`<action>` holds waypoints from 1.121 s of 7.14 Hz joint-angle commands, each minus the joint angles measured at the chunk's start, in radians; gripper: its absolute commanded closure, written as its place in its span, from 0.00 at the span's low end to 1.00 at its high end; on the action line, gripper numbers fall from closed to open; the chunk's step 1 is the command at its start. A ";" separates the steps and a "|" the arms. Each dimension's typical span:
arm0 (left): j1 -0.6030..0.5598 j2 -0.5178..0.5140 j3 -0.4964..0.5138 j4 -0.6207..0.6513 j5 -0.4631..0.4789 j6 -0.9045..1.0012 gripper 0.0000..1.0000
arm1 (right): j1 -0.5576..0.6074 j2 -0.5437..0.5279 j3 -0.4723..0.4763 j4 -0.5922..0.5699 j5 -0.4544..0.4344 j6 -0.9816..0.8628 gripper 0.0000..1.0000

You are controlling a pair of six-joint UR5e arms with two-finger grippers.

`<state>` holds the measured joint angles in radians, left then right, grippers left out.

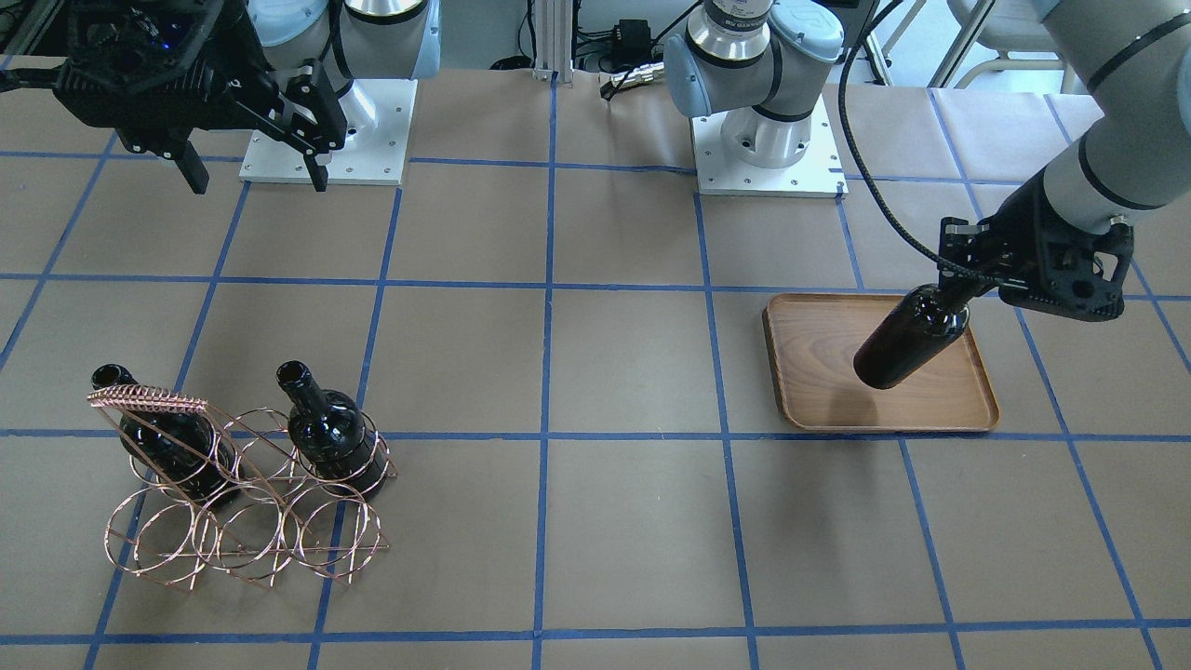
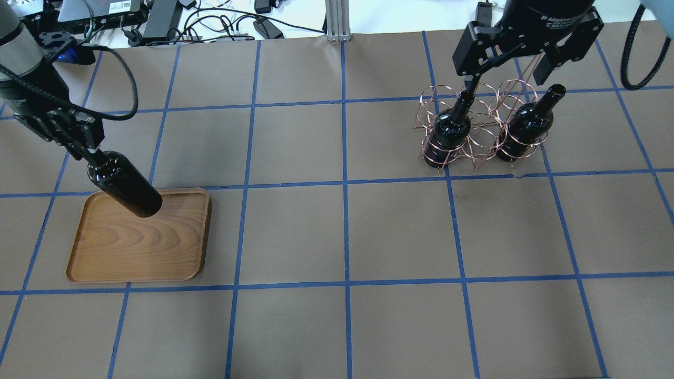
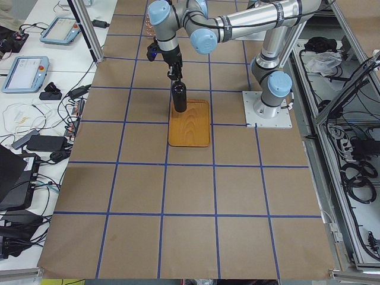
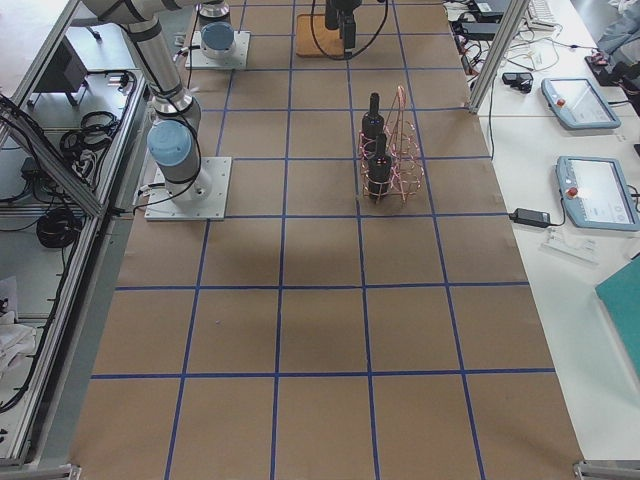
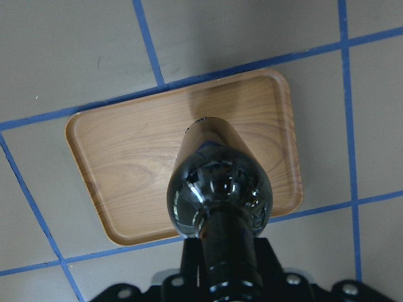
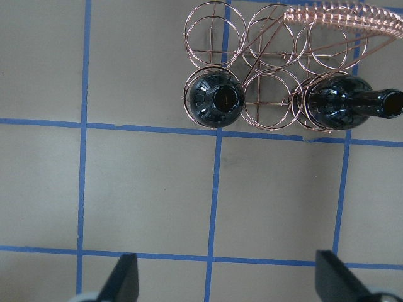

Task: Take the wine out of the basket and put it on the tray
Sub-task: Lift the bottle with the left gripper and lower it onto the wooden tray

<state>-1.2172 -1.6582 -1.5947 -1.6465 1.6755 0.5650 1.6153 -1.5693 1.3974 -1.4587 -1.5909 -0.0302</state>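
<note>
The black wine bottle [image 1: 906, 339] hangs base down over the clear wooden tray; my left gripper should go on lowering until its base rests on the tray's wood [image 1: 845, 372] before it releases.
My left gripper [image 1: 963, 281] is shut on the neck of a black wine bottle [image 1: 910, 340]. It holds the bottle over the wooden tray [image 1: 814, 326]. The base does not touch the wood yet. The left wrist view looks down the bottle [image 5: 217, 189] onto the tray [image 5: 126, 163]. My right gripper [image 1: 259, 179] is open and empty, high above the copper wire basket [image 1: 233, 521]. Two more bottles [image 1: 330, 428] [image 1: 172, 437] stand in the basket's end rings. The middle rings are empty.
The brown paper table has a grid of blue tape. The arm bases on white plates [image 1: 326, 140] [image 1: 768, 158] stand at the robot's edge. The basket's coiled handle bar [image 6: 327, 16] runs over its far row of rings.
</note>
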 commanded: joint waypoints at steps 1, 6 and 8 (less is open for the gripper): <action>0.051 -0.001 -0.053 0.045 -0.003 0.052 1.00 | -0.002 0.000 0.000 0.001 -0.001 0.000 0.00; 0.053 -0.025 -0.060 0.043 0.004 0.055 1.00 | 0.000 0.000 0.003 0.001 0.000 0.009 0.00; 0.054 -0.026 -0.060 0.043 0.032 0.056 1.00 | 0.002 0.000 0.003 0.000 0.000 0.009 0.00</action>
<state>-1.1632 -1.6830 -1.6551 -1.6030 1.6865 0.6201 1.6158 -1.5693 1.4005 -1.4577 -1.5907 -0.0216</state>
